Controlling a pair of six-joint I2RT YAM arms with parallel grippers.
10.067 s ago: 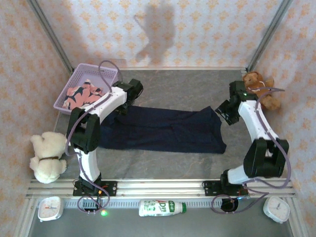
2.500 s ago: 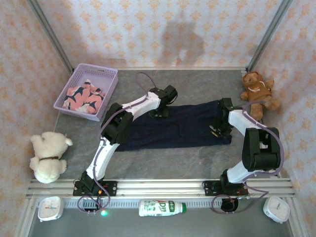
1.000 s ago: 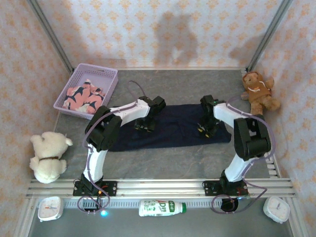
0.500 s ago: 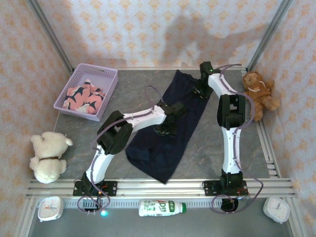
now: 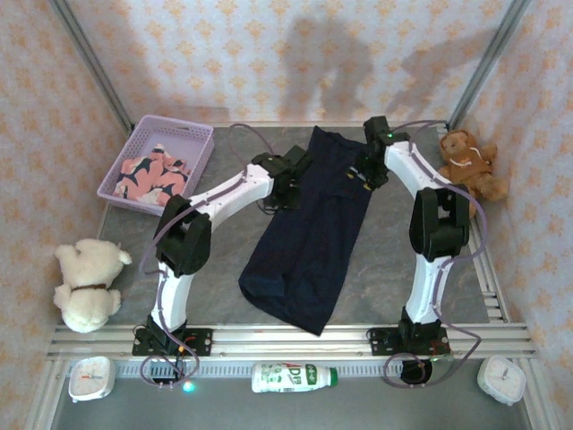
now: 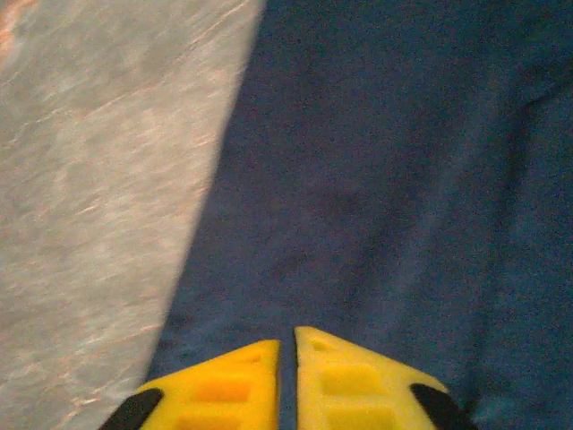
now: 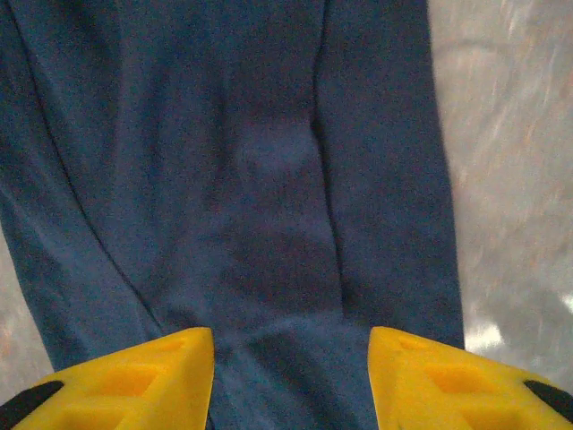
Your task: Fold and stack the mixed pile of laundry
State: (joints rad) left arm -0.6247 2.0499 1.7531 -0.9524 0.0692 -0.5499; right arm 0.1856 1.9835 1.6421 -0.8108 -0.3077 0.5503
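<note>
I should straighten the dark navy garment (image 5: 309,237) first, because it lies at a slant from its far end to its near hem. I should then move my right gripper to the near hem (image 5: 281,310).
The dark navy garment (image 5: 309,237) lies flat as a long strip running from the far middle of the table toward the near edge. My left gripper (image 5: 285,188) is at its left edge near the far end. In the left wrist view its yellow fingers (image 6: 287,333) are shut, tips just above the navy cloth (image 6: 385,179). My right gripper (image 5: 363,176) hovers over the garment's right side. It stands open (image 7: 291,336), with flat navy cloth (image 7: 269,179) below the gap. The salmon-pink shark-print garment (image 5: 152,175) lies bunched in the lavender basket (image 5: 170,127).
A cream teddy bear (image 5: 87,282) sits at the left edge and a brown one (image 5: 467,161) in the far right corner. A bottle (image 5: 291,376) and two small clocks (image 5: 89,378) (image 5: 501,378) lie beyond the near rail. Grey tabletop (image 6: 89,179) shows on both sides of the garment.
The navy garment went from lying crosswise to lengthwise. In the last half second my left gripper moved from its middle to its far left edge, and the right gripper came slightly nearer.
</note>
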